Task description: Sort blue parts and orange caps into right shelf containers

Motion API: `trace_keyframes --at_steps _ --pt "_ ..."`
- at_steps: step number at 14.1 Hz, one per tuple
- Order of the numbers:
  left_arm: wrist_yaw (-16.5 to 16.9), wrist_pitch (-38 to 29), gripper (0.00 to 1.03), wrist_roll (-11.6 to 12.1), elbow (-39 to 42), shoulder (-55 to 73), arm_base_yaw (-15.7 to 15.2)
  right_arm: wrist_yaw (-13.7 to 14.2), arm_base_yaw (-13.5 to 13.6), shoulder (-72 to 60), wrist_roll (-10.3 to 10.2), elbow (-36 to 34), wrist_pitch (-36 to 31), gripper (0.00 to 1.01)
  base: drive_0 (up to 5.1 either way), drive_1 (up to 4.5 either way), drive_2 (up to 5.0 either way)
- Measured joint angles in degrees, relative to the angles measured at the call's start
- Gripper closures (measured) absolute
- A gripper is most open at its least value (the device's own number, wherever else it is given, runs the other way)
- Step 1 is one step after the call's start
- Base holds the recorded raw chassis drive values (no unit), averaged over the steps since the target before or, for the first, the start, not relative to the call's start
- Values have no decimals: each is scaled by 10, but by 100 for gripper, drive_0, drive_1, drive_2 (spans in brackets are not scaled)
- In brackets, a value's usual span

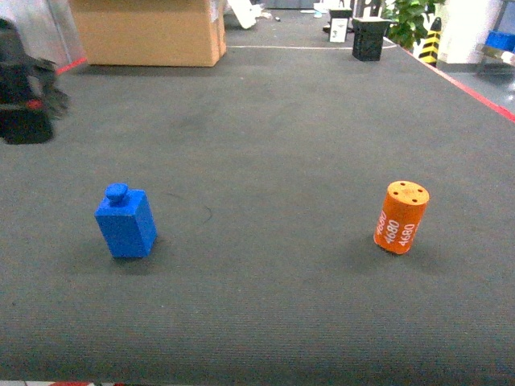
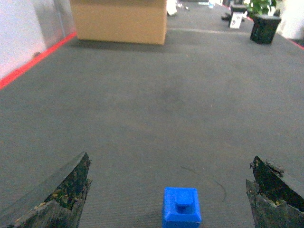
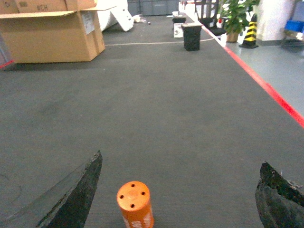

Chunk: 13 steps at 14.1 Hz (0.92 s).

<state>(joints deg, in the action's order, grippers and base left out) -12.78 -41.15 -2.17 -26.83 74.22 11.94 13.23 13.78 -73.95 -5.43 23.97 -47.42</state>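
Observation:
Small dark dots (image 3: 143,193) form a ring on the top side of the orange cap (image 1: 401,217), so the robot should expect round holes there when it lifts the cap.
A blue part (image 1: 126,223) stands on the dark carpet at the left, a chunky block with a knob on top. An orange cap (image 1: 401,217), a stubby cylinder with white print, stands at the right, leaning slightly. Only part of my left gripper shows in the head view, blurred at the left edge. In the left wrist view my left gripper (image 2: 172,185) is open, and the blue part (image 2: 181,207) lies low between its fingers, untouched. My right gripper (image 3: 180,183) is also open, with the orange cap (image 3: 134,202) nearer its left finger. A blue container (image 1: 500,40) on the right shelf (image 1: 492,55) peeks in far right, mostly cut off.
A large cardboard box (image 1: 149,32) stands at the back left and a black bin (image 1: 370,39) at the back right. A black device (image 1: 24,96) sits at the left edge. A red floor line (image 1: 475,92) borders the carpet on the right.

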Motion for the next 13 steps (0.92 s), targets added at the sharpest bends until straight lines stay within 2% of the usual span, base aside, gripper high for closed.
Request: trace_keyframes --at_steps 2,4,9,11,13 --pt "7 -6 5 -13 -52 110 7 1 21 -120 -6 62 -12 3 0 0 0" --pt "9 -17 5 -23 -80 183 10 0 23 -209 -9 99 -15 3 0 0 0" --pt "10 -28 5 -28 -104 254 20 2 24 -287 -12 129 -23 3 0 0 0" --pt "12 -46 5 -40 -105 299 22 5 31 -334 -21 150 -26 3 0 0 0" --pt "16 -48 5 -42 -105 315 21 5 31 -352 -25 157 -24 3 0 0 0"
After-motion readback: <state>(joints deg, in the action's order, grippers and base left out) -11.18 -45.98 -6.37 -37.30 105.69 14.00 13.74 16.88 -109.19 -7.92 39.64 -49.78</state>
